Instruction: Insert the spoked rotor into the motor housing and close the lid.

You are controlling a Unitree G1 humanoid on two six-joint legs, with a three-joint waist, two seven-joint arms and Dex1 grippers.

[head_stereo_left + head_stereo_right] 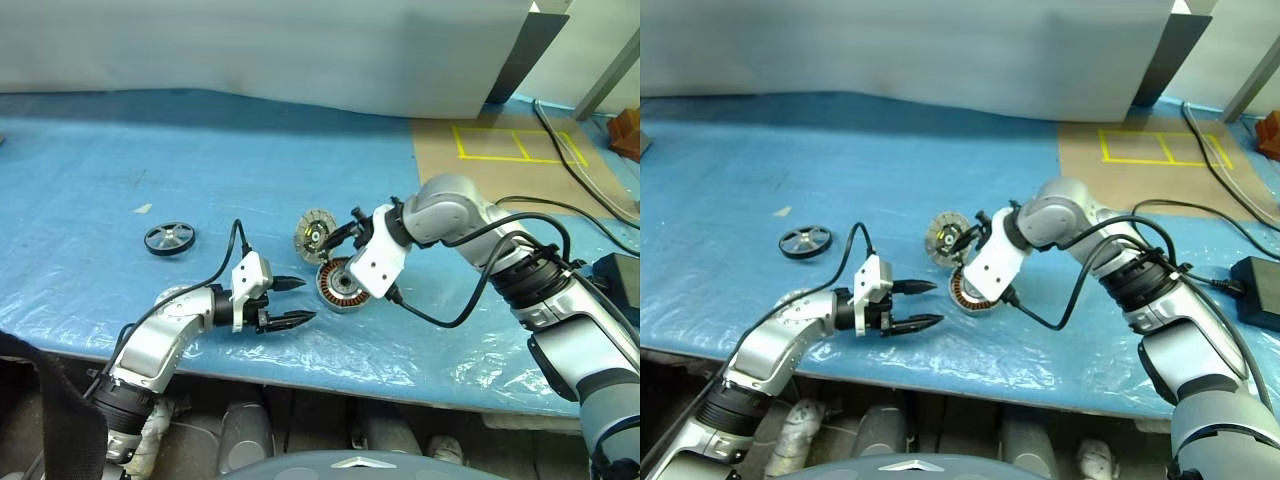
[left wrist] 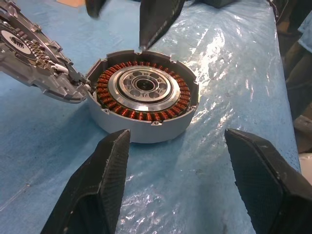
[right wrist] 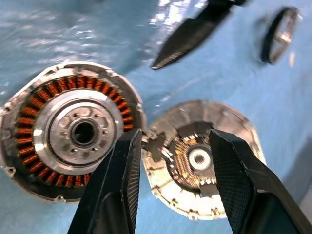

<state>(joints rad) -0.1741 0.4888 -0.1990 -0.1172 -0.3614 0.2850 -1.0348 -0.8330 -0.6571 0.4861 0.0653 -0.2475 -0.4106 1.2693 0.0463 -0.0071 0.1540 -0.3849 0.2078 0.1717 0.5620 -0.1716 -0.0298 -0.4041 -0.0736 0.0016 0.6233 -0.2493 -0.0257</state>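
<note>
I expect the spoked rotor (image 1: pixel 170 238) to sink inside the housing's side when I lower it, since a narrow gap (image 2: pixel 176 67) runs around the copper windings in the motor housing.
The motor housing (image 1: pixel 340 283) lies open on the blue sheet, its copper windings (image 2: pixel 141 87) showing around a silver hub. The lid (image 1: pixel 314 235) stands tilted up from the housing's far-left edge, still joined to it. My right gripper (image 1: pixel 343 228) hovers just over the lid and hinge, open, with the lid's dark centre (image 3: pixel 197 158) seen between its fingers and nothing held. The left gripper (image 1: pixel 305 300) is open and empty, pointing at the housing from the left, a short way off. Far to the left lies the spoked rotor (image 1: pixel 168 238), flat on the sheet.
A crinkled blue plastic sheet (image 1: pixel 120 150) covers the table. A brown board with yellow tape (image 1: pixel 510 145) lies at the back right. Black cables (image 1: pixel 560 215) run along the right side, and a black box (image 1: pixel 1255 290) sits at the right edge.
</note>
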